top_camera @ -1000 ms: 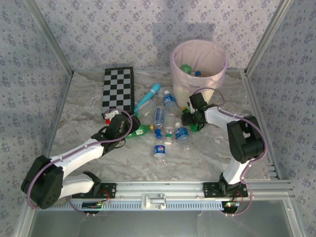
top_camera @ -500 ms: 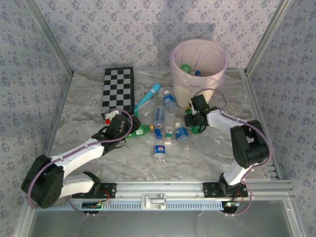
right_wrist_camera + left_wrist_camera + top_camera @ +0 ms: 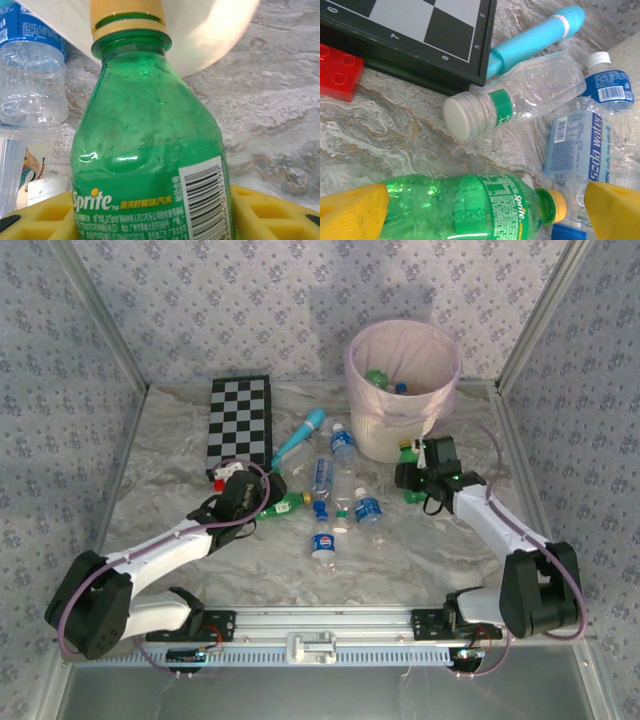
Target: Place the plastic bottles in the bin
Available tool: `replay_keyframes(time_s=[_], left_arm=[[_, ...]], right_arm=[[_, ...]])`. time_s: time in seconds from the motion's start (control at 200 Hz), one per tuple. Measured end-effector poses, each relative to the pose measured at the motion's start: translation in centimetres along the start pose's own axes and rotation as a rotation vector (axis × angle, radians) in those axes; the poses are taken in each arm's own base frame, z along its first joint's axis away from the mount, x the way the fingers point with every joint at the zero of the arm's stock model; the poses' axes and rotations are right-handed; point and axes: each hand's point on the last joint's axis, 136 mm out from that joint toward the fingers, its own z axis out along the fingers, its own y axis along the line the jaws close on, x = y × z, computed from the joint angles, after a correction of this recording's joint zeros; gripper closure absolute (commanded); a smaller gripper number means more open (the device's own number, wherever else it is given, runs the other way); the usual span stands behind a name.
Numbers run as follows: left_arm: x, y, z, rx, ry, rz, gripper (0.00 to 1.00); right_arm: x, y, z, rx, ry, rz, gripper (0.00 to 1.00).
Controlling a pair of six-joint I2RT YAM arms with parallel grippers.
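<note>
My left gripper's open fingers are above the other green Sprite bottle (image 3: 452, 207), which lies crosswise under them. I should back away and turn it lengthwise before I grip its sides (image 3: 502, 202).
My right gripper (image 3: 413, 474) is shut on a green Sprite bottle (image 3: 408, 451) with a yellow cap and holds it off the table, just in front of the bin (image 3: 360, 425), the cream wastebasket with a pink liner. In the right wrist view the bottle (image 3: 150, 150) sits between my yellow pads (image 3: 272, 212), cap toward the bin wall (image 3: 210, 30). My left gripper (image 3: 482, 212) is open, and another green Sprite bottle (image 3: 470, 205) lies on the table between its fingers (image 3: 350, 212). Several clear bottles (image 3: 322, 476) with blue labels lie mid-table. A green bottle (image 3: 377, 378) lies inside the bin.
A black-and-white checkerboard (image 3: 240, 420) lies at the back left, with a red brick (image 3: 337, 70) beside it. A teal wand (image 3: 300, 435) lies between the board and the bottles. A clear bottle with a white cap (image 3: 520, 100) lies just beyond my left gripper. Metal frame posts border the table.
My right gripper closed on the green bottle and carried it right and up from the bottle cluster to the bin's front. The left arm has stayed still.
</note>
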Motion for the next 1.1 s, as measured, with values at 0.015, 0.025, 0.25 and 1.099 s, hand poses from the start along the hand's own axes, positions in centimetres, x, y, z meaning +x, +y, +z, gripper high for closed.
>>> replay_keyframes(time_s=[0.015, 0.025, 0.25, 1.099], left_arm=[[0.0, 0.0, 0.0, 0.002, 0.001, 0.0, 0.0], [0.0, -0.1, 0.0, 0.004, 0.002, 0.0, 0.0], [1.0, 0.4, 0.1, 0.011, 0.032, 0.002, 0.0], [-4.5, -2.1, 0.0, 0.015, -0.129, 0.143, 0.0]], right_arm=[[-0.1, -0.2, -0.2, 0.002, -0.005, 0.009, 0.54], [-0.1, -0.4, -0.3, 0.003, -0.008, 0.019, 0.54], [-2.0, -2.5, -4.2, -0.023, -0.124, 0.168, 0.55], [-26.6, 4.3, -16.4, -0.33, -0.655, 0.123, 0.57]])
